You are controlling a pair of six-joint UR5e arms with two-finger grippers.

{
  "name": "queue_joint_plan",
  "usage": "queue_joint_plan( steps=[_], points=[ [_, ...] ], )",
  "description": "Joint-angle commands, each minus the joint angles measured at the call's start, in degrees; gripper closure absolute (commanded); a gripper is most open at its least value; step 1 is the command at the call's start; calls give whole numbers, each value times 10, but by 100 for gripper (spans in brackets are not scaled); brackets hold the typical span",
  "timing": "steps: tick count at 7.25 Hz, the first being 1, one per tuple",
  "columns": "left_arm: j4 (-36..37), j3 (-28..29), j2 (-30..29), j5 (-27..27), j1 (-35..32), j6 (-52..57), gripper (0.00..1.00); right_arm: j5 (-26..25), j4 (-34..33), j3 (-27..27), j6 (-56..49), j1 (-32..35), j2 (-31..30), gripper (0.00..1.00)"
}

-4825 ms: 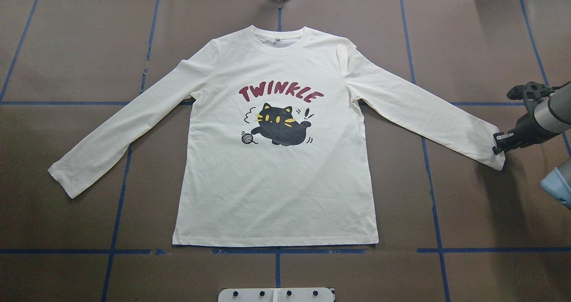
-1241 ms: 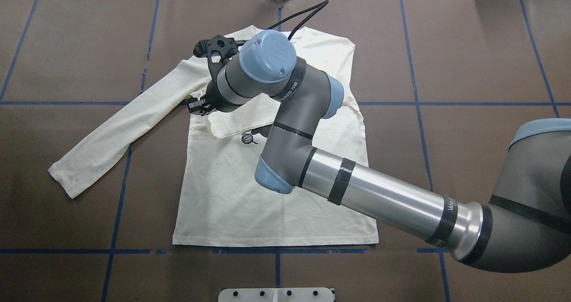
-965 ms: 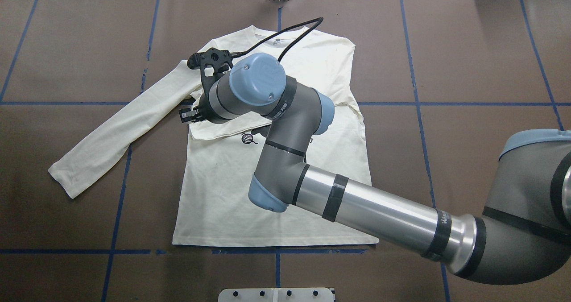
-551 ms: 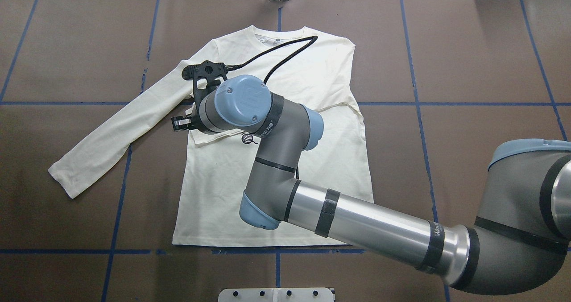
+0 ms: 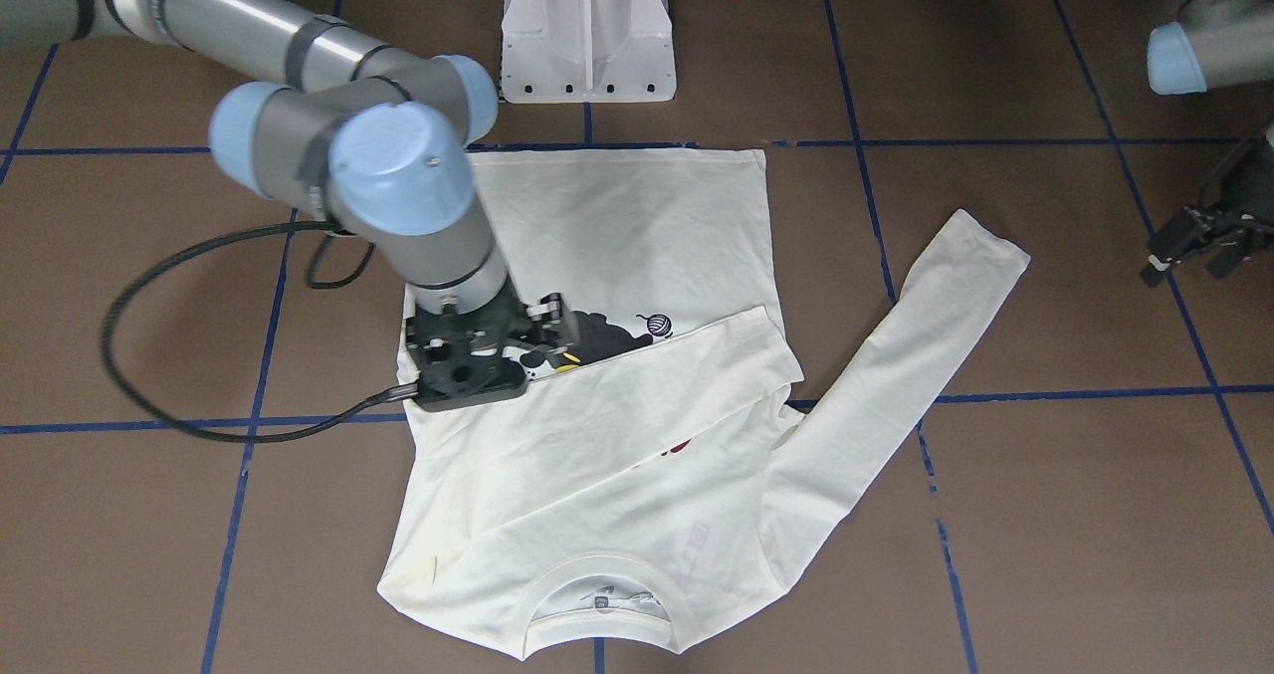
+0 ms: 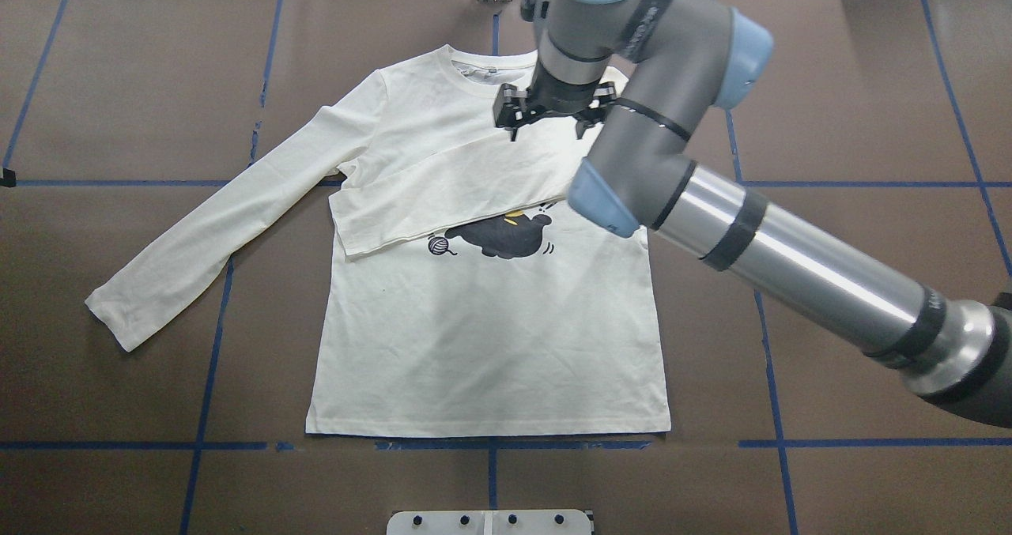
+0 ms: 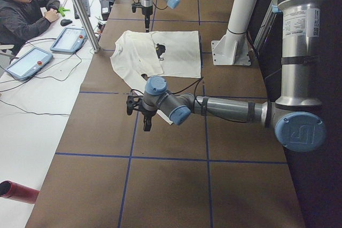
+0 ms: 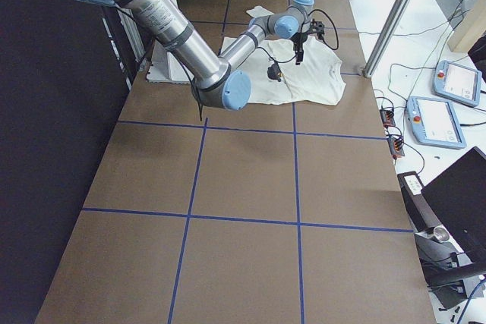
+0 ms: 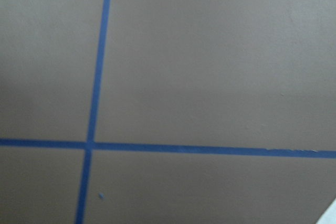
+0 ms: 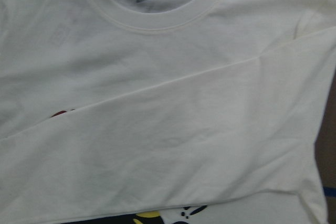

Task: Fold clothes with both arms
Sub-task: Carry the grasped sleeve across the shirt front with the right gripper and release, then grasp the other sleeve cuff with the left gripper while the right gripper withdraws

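The other sleeve [image 5: 896,375] will hang over the opposite edge when I fold it across, because the folded sleeve's cuff [image 5: 773,349] goes past the shirt's far edge.
The cream long-sleeved shirt [image 6: 490,337] lies face up on the brown table. One sleeve [image 6: 443,195] is folded across the chest and hides most of the lettering, while the black cat [image 6: 506,239] still shows. The other sleeve [image 6: 213,235] stretches out flat to the left. My right gripper [image 6: 551,116] hovers open over the chest near the collar [image 10: 157,22], holding nothing; it also shows from the front [image 5: 552,336]. My left gripper [image 5: 1189,246] stands open off the shirt, beyond the outstretched sleeve's cuff [image 5: 980,246]. The left wrist view holds bare table.
A white pedestal [image 5: 587,27] stands at the robot's side of the table. Blue tape lines [image 6: 490,444] grid the brown cover. A black cable [image 5: 149,355] loops from the right wrist. A person [image 7: 26,9] sits at a side desk with tablets [image 7: 69,38].
The right gripper carried the sleeve across the chest, let its cuff go at the shirt's left edge, and has drawn back right toward the collar.
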Motion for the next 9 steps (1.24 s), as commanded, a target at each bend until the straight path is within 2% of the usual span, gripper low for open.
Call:
queue_joint_plan(
  steps=[1,3,4,6,9],
  points=[
    [-37,-47,46,90,144,-199,0,38,-42,29,-120,72,-70,0],
    [-38,-60,55,154,241,-312,0,65,-44,28,-171,117,-105,0],
    [-37,-58,54,175,262,-329,0,77,-44,28,-179,124,-111,0],
    [-34,-47,53,197,265,-326,1,77,-43,27,-180,124,-112,0],
    [-33,-32,55,200,280,-326,4,77,-41,29,-179,124,-112,0]
  ],
)
